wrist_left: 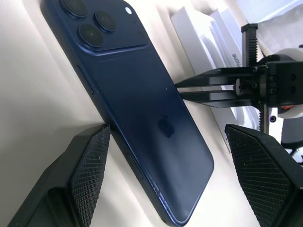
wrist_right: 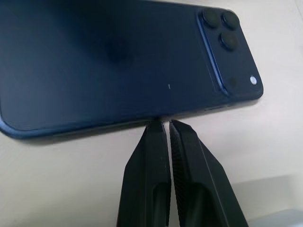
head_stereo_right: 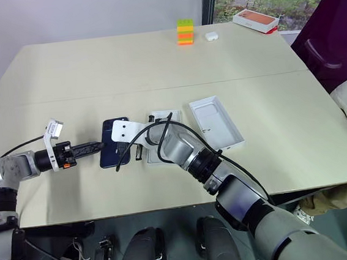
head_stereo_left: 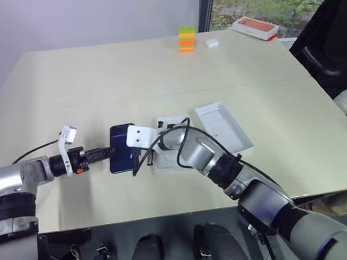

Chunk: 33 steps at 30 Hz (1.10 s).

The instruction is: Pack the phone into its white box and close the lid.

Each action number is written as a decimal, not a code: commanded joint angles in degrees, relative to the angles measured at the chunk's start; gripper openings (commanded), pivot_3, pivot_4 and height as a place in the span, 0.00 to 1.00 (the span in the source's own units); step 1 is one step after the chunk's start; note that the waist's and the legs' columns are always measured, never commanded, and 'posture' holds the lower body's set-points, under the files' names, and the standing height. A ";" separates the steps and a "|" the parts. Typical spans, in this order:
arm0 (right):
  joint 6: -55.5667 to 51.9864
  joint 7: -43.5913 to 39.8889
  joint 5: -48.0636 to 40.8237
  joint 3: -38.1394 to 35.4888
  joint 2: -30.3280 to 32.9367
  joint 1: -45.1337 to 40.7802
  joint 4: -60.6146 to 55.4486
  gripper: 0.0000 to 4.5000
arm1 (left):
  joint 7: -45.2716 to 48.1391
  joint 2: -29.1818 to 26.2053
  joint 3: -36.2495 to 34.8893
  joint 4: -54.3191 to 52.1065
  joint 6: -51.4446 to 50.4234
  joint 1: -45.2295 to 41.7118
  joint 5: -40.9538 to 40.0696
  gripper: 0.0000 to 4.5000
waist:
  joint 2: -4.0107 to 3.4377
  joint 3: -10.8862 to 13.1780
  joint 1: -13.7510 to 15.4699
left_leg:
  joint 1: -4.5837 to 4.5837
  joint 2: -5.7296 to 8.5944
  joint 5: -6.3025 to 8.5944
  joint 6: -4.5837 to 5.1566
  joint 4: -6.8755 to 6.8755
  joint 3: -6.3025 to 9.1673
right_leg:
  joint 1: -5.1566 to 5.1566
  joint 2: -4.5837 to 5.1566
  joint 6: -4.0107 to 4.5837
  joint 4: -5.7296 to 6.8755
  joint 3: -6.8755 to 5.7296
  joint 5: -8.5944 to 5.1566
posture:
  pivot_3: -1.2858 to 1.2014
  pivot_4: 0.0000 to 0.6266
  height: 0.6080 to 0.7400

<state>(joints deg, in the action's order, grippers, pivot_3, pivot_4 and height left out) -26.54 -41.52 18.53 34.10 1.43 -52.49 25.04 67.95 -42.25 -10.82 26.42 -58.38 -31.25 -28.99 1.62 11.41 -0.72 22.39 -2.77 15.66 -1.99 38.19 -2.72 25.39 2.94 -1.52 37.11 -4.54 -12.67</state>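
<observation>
The white box has raised walls [wrist_left: 187,36] and is about as long as the phone [head_stereo_left: 121,150], so the phone should fit snugly below the box's rim when I lower it in.
The dark navy phone [head_stereo_left: 122,148] lies back up on the table, its camera cluster [wrist_left: 97,23] at the far end. My left gripper [head_stereo_left: 105,153] is open and is at the phone's left long edge. One of its fingers [wrist_left: 92,165] touches a long edge; the other stands off the opposite side. My right gripper [wrist_right: 165,124] is shut, holds nothing, and has its tips against the phone's other long edge. White box parts [head_stereo_left: 166,126] lie just right of the phone, largely hidden under my right arm. Box and lid cannot be told apart there.
A shallow white tray [head_stereo_left: 223,125] lies open side up, right of my right arm. A stack of coloured bricks [head_stereo_left: 187,39], a small white case [head_stereo_left: 212,43] and an orange-topped flat box [head_stereo_left: 256,28] sit at the far edge. A dark chair [head_stereo_left: 331,41] stands at the right.
</observation>
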 commanded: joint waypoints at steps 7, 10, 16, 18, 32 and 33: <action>-0.14 -1.36 0.49 0.31 -0.67 0.61 -0.24 0.05 | -4.22 3.23 -1.50 -5.93 -12.71 -1.14 -6.46 0.90 | 0.01 -0.01 0.05 | -0.01 0.01 0.00 0.00 0.00 0.02 | -0.03 0.01 -0.01 -0.01 0.00 0.00 | 0.52 0.24 1.00; 0.10 -1.40 0.78 0.35 -0.55 0.75 -0.23 0.05 | -6.52 4.09 -4.12 -8.70 -15.66 -1.94 -8.32 0.90 | 0.01 -0.01 0.12 | -0.01 0.01 0.00 0.00 0.01 0.03 | -0.03 0.02 -0.01 -0.01 0.00 0.00 | 0.52 0.24 1.00; 0.13 -1.75 1.40 0.20 -0.69 1.33 -0.75 0.05 | -10.95 6.40 -9.11 -8.70 -17.65 -2.44 -9.42 0.90 | 0.02 -0.01 0.03 | -0.01 0.01 -0.01 -0.01 0.01 0.06 | -0.03 0.02 -0.01 0.00 -0.01 0.00 | 0.52 0.24 1.00; 0.15 -1.93 1.56 0.20 -0.59 1.59 -0.92 0.05 | -12.29 7.36 -10.32 -9.11 -16.79 -1.89 -9.45 0.90 | 0.02 -0.01 0.03 | -0.01 0.01 -0.01 -0.01 0.01 0.07 | -0.04 0.02 -0.01 0.00 -0.02 0.00 | 0.52 0.24 1.00; 0.18 -2.59 1.91 -0.27 -0.47 1.76 -1.82 0.05 | -16.67 7.14 -9.69 -15.89 -19.02 -0.03 -12.52 0.90 | 0.07 -0.06 -0.35 | -0.06 -0.01 -0.01 -0.03 -0.03 0.18 | -0.05 0.03 0.00 -0.01 0.05 0.01 | 0.52 0.24 1.00; 0.12 -2.56 1.94 -0.32 -0.44 1.76 -1.97 0.05 | -16.24 6.57 -9.17 -15.35 -18.38 0.91 -12.30 0.90 | 0.07 -0.06 -0.37 | -0.08 0.00 -0.01 -0.03 -0.04 0.18 | -0.05 0.03 0.00 -0.01 0.07 0.01 | 0.52 0.24 1.00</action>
<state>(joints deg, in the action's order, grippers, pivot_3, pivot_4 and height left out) -26.74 -42.87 21.16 32.60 2.14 -51.29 23.63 50.98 -35.87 -22.98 10.22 -76.69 -32.62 -41.26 1.69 11.35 -1.08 22.31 -2.77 15.65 -2.01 38.14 -2.54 25.34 2.97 -1.52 37.10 -4.47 -12.67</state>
